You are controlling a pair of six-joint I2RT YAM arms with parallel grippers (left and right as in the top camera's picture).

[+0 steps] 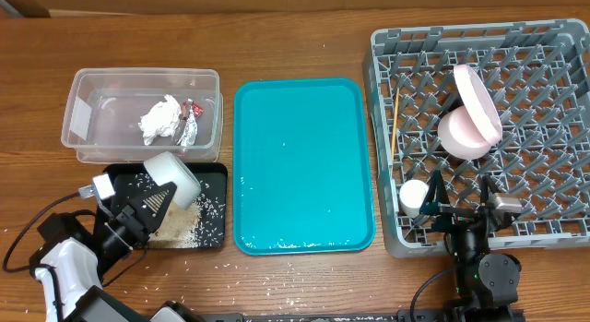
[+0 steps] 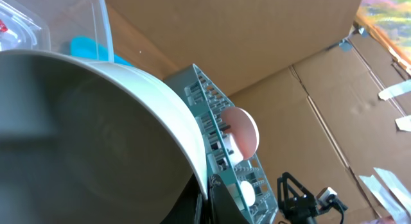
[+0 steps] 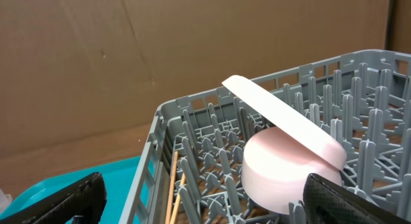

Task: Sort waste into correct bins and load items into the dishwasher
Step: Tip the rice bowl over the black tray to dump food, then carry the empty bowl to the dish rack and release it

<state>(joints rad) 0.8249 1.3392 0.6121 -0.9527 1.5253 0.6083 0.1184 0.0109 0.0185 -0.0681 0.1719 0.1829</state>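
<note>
I should keep carrying the small cream bowl [image 2: 109,140] with my left gripper until it rests on the rack wires [image 1: 419,96] beside the pink plate, because the bowl is empty and those wires are free.
My left gripper [image 1: 152,200] is shut on the rim of the small cream bowl [image 1: 175,177] and holds it tilted over the black tray [image 1: 215,172]. The bowl fills the left wrist view [image 2: 96,134]. Rice grains and brown scraps [image 1: 189,232] lie in the black tray. The white napkin [image 1: 159,119] and foil wrapper [image 1: 190,119] lie in the clear tub [image 1: 78,110]. The grey dish rack [image 1: 387,45] holds the pink plate [image 1: 479,99] on edge, the pink bowl [image 1: 458,137] and the chopsticks [image 1: 396,119]. My right gripper [image 1: 459,196] is open and empty above the rack's front edge.
The teal serving tray [image 1: 304,165] lies between the bins and the rack, with a few rice grains along its front edge. A small white round object [image 1: 414,195] sits in the rack's front left corner. Loose rice lies on the table in front of the black tray.
</note>
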